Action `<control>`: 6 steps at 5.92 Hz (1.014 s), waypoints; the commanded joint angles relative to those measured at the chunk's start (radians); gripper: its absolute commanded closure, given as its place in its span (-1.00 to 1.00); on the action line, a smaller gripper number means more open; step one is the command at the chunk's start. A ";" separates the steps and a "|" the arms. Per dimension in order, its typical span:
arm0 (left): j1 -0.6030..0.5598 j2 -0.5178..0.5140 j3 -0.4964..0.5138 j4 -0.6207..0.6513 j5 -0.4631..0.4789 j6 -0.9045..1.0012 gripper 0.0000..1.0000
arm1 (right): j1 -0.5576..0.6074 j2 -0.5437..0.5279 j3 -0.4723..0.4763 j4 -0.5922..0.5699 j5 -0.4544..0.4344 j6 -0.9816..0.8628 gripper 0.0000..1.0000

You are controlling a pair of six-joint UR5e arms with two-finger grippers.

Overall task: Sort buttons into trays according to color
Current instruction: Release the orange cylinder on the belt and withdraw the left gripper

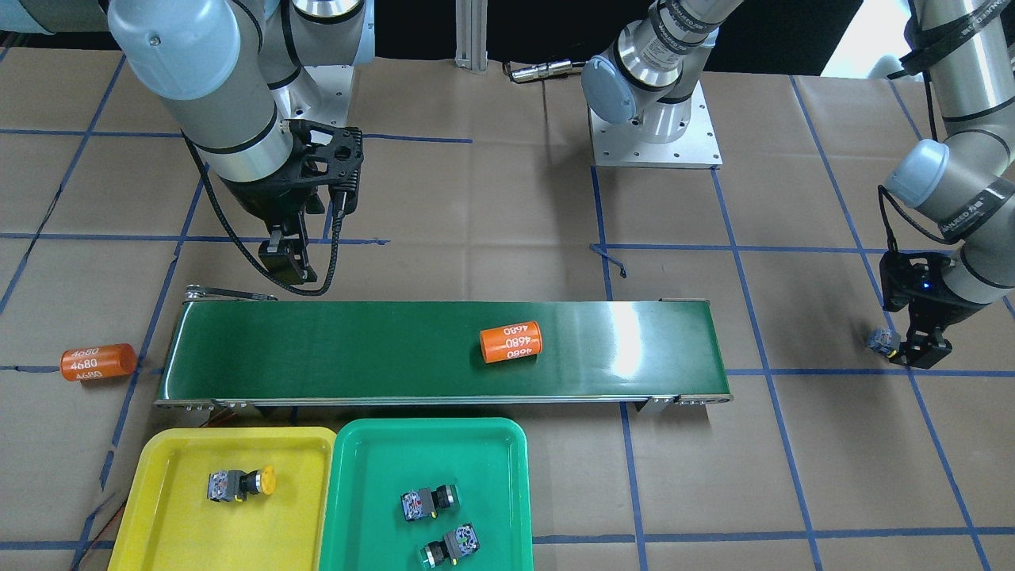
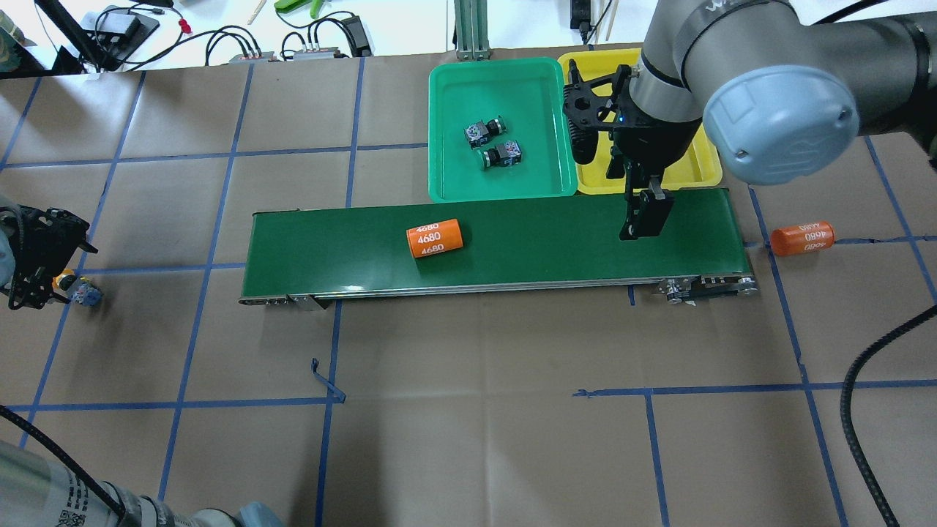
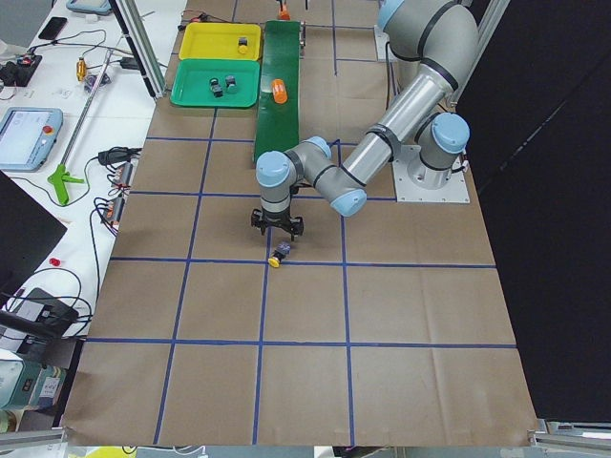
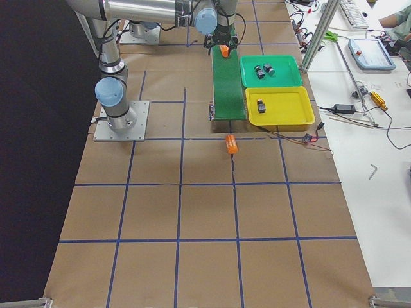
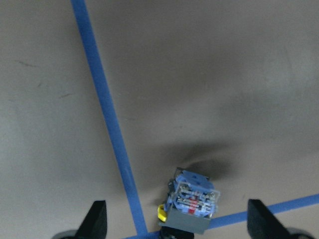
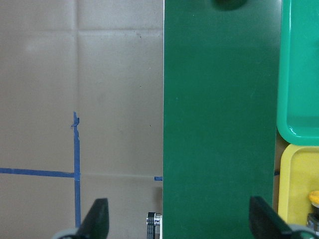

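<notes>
The button (image 1: 885, 342) will move along toward the belt's end when I put it on the belt, because an orange cylinder (image 1: 99, 362) lies beyond that end.
One yellow-capped button (image 5: 192, 208) lies on the brown table by a blue tape line, also seen from the front (image 1: 882, 341). My left gripper (image 5: 178, 211) is low over it and open, its fingers wide on either side and touching nothing. Another yellow button (image 1: 238, 484) lies in the yellow tray (image 1: 182, 539). Two green buttons (image 1: 428, 502) (image 1: 452, 543) lie in the green tray (image 1: 373, 476). My right gripper (image 6: 178, 209) hangs open and empty above the belt's end near the trays (image 1: 285, 258).
A long dark-green conveyor belt (image 1: 357, 349) runs across the table in front of the trays. One orange cylinder marked 4680 (image 1: 511, 341) lies on the belt. Another orange cylinder (image 1: 99, 361) lies on the table beyond the belt's end.
</notes>
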 commanded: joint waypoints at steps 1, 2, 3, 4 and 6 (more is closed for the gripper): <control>0.048 -0.064 0.014 0.026 -0.029 0.150 -0.96 | 0.000 0.001 0.002 -0.018 0.001 -0.003 -1.00; 0.052 -0.079 0.012 0.029 -0.027 0.159 -0.96 | 0.000 0.002 0.002 -0.049 0.001 -0.003 -1.00; 0.054 -0.078 0.014 0.032 -0.024 0.158 -0.91 | 0.002 0.002 0.003 -0.053 0.002 0.000 -1.00; 0.054 -0.083 0.009 0.035 -0.026 0.155 -0.23 | 0.000 0.001 0.037 -0.067 0.003 0.001 -1.00; 0.048 -0.070 0.015 0.025 -0.024 0.096 1.00 | 0.000 -0.004 0.078 -0.160 0.001 0.005 -1.00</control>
